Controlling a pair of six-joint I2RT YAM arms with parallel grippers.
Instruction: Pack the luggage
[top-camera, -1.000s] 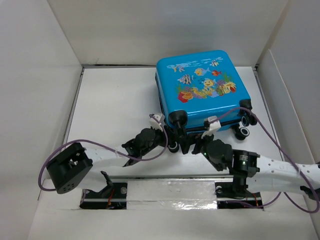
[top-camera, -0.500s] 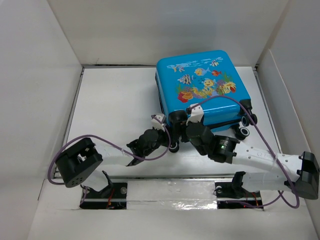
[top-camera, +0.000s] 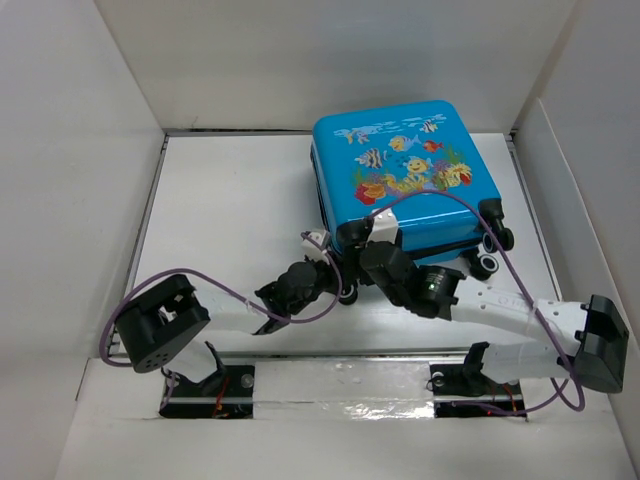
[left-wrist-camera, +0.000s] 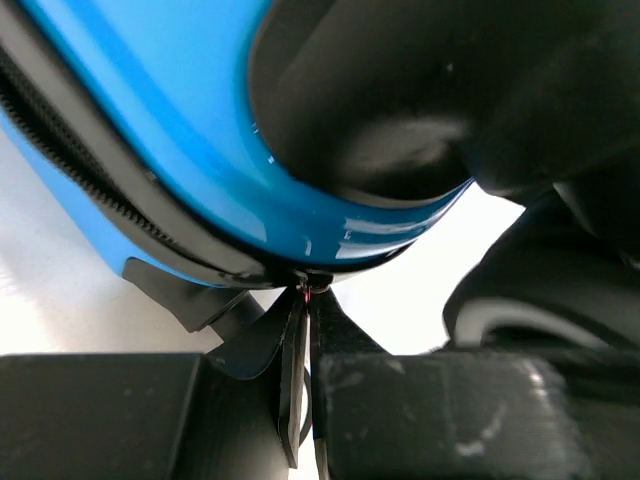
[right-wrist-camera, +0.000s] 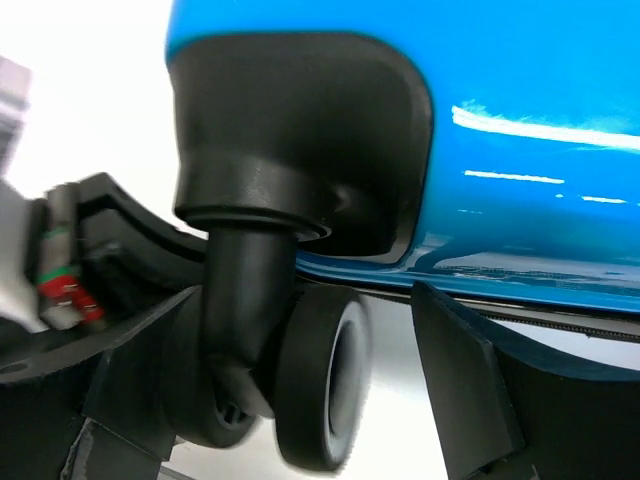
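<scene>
My left gripper keeps pulling the zipper pull at the suitcase's corner (left-wrist-camera: 316, 282), which it is holding, along the open zipper track (left-wrist-camera: 110, 200) until the pull is past the corner.
The luggage (top-camera: 405, 165) is a closed bright-blue suitcase with a fish print, lying flat at the back right of the table. My left gripper (top-camera: 322, 245) is at its near left corner. In the left wrist view the left gripper (left-wrist-camera: 307, 295) is shut on a thin zipper pull just under the blue shell (left-wrist-camera: 150, 100), beside the zipper track (left-wrist-camera: 90, 180). My right gripper (top-camera: 365, 232) is right next to it, at the near left wheel. In the right wrist view the right gripper (right-wrist-camera: 300, 300) is open, with the black caster wheel (right-wrist-camera: 315, 385) between its fingers, below the shell (right-wrist-camera: 520, 70).
White walls enclose the table (top-camera: 220, 210) on the left, back and right. Two more black wheels (top-camera: 487, 262) stick out at the suitcase's near right corner. The right arm's purple cable (top-camera: 440, 197) arches over the suitcase. A shiny strip (top-camera: 340, 375) runs along the near edge.
My right arm has swung left along the suitcase's near side, from its middle to the near left wheel. My left gripper has stayed at the corner, and its arm shifted slightly.
</scene>
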